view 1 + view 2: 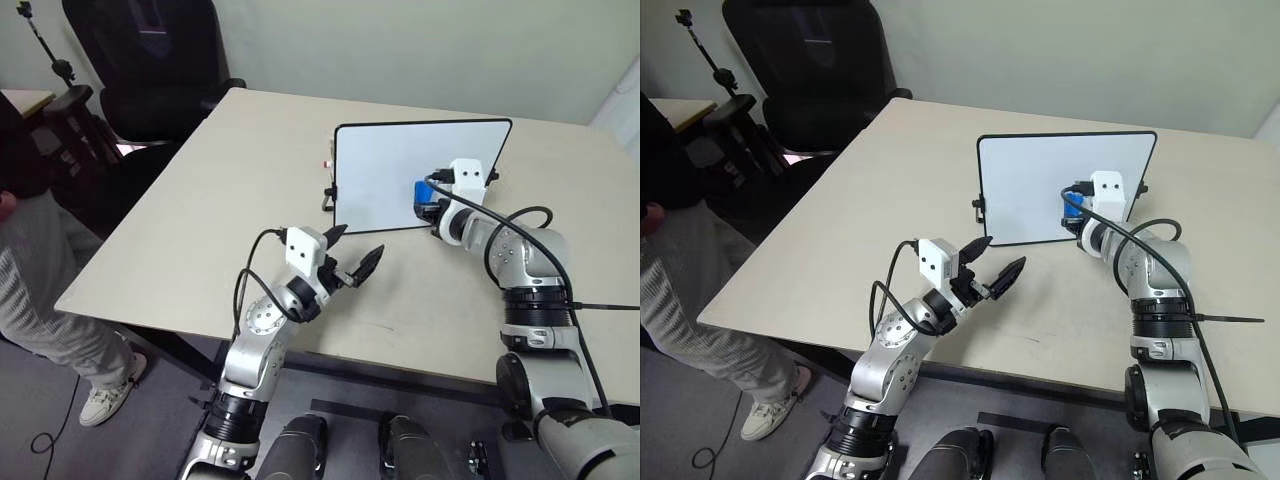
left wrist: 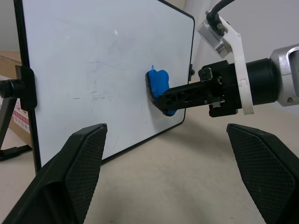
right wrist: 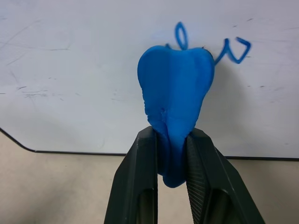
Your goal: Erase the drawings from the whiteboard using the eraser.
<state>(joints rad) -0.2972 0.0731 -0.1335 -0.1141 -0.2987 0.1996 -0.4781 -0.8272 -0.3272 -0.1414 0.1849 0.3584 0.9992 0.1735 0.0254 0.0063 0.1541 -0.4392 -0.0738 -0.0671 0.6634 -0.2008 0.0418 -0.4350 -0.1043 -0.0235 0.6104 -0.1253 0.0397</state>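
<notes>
A blue loop (image 3: pixel 181 35) can be seen above the eraser and a blue squiggle next to it, so the robot's right gripper should wipe the eraser to the right and up across the squiggle (image 3: pixel 236 51).
The whiteboard (image 1: pixel 385 170) stands upright on the table, black-framed. My right gripper (image 1: pixel 432 208) is shut on the blue eraser (image 3: pixel 175 88), whose tip lies against the board's lower right part. The drawings (image 3: pixel 233 50), a few blue loops, show just beyond the eraser, which hides part of them. The left wrist view shows the eraser (image 2: pixel 159 83) touching the board's face (image 2: pixel 93 70). My left gripper (image 1: pixel 355 255) hovers open over the table in front of the board, holding nothing.
The board stands on a beige table (image 1: pixel 220 200), whose left edge is near a standing person (image 1: pixel 35 270). A black office chair (image 1: pixel 150 60) and a tripod (image 1: pixel 45 45) stand beyond the far left corner.
</notes>
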